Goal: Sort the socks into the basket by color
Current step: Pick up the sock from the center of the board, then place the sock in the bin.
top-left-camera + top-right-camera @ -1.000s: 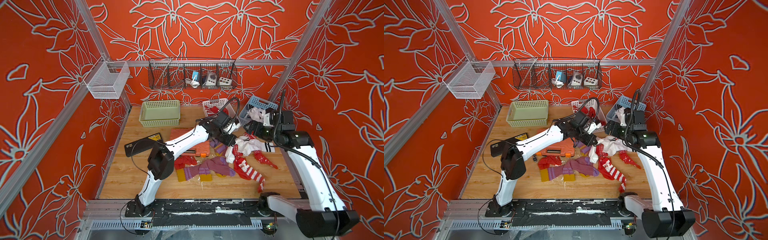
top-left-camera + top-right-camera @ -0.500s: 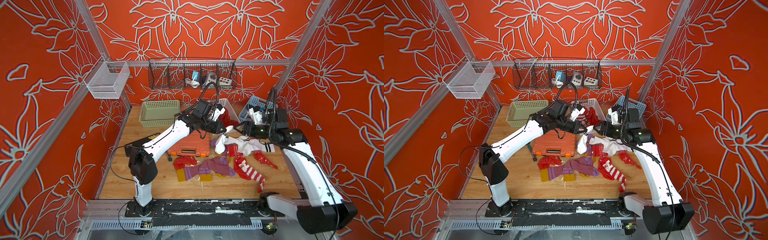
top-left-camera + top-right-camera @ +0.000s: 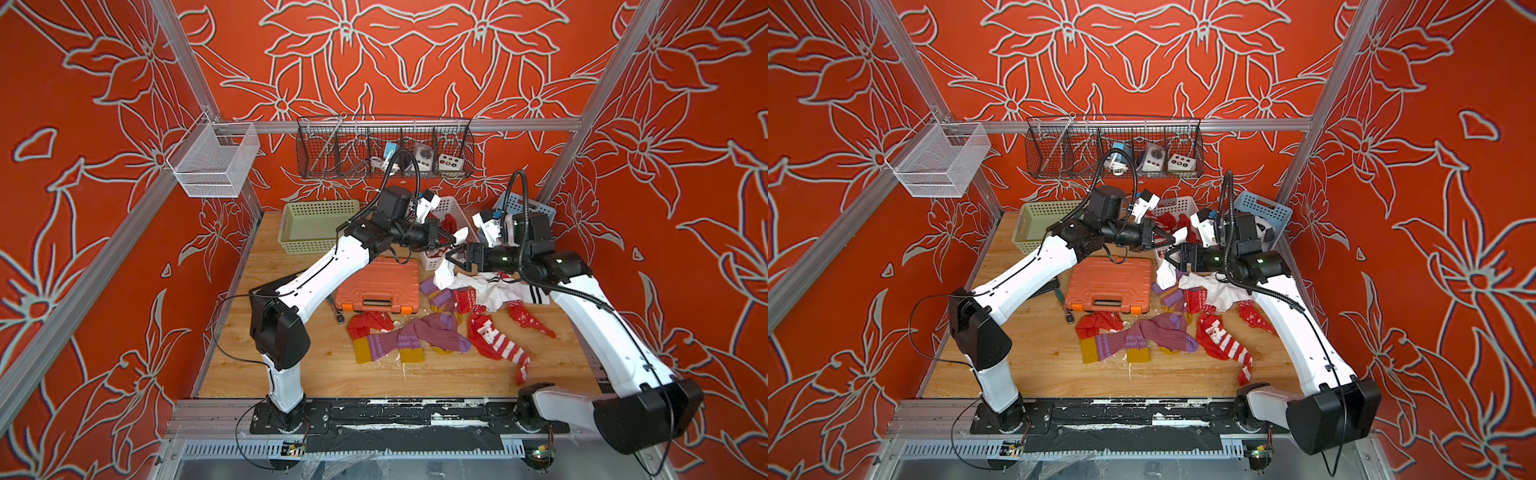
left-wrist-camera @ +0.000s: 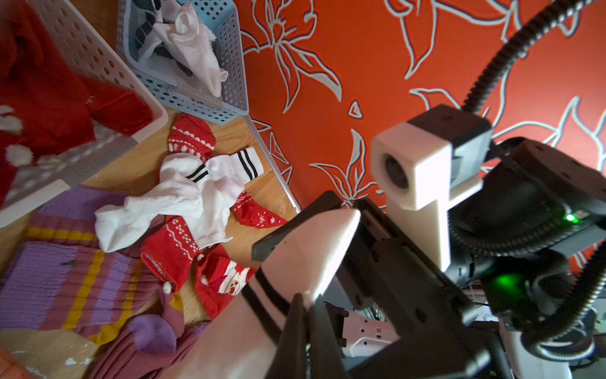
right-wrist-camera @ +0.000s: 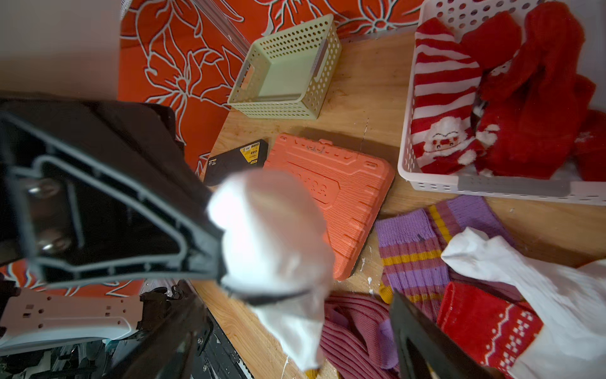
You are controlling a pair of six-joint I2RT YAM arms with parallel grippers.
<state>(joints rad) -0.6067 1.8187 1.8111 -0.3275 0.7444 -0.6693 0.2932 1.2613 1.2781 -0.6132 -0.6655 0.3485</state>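
The white sock (image 3: 444, 274) is in my left gripper, but the blue basket (image 3: 1265, 211) lies beyond my right arm. My right gripper should take the sock and carry it to the basket.
My left gripper (image 3: 451, 240) (image 4: 305, 311) is shut on a white sock (image 3: 442, 276) (image 4: 311, 242) with two black stripes, which hangs above the table in front of the white basket (image 3: 451, 204). My right gripper (image 3: 454, 262) (image 5: 295, 328) faces it, open, with the hanging sock (image 5: 272, 236) between its fingers (image 5: 419, 338). Red socks (image 5: 524, 98) fill the white basket. White socks (image 4: 193, 46) lie in the blue basket (image 3: 524, 205). The green basket (image 3: 318, 226) is empty. Purple socks (image 3: 415, 338), red socks (image 3: 494, 343) and white socks (image 3: 494, 289) lie loose on the table.
An orange tool case (image 3: 376, 284) lies between the green basket and the sock pile, a black case (image 5: 236, 157) beside it. A dark wire rack (image 3: 384, 149) and a white mesh basket (image 3: 212, 160) hang on the rails above the back of the table.
My left gripper has lifted the white sock from the pile up toward the back. My right gripper has moved left until its fingers stand around the hanging sock.
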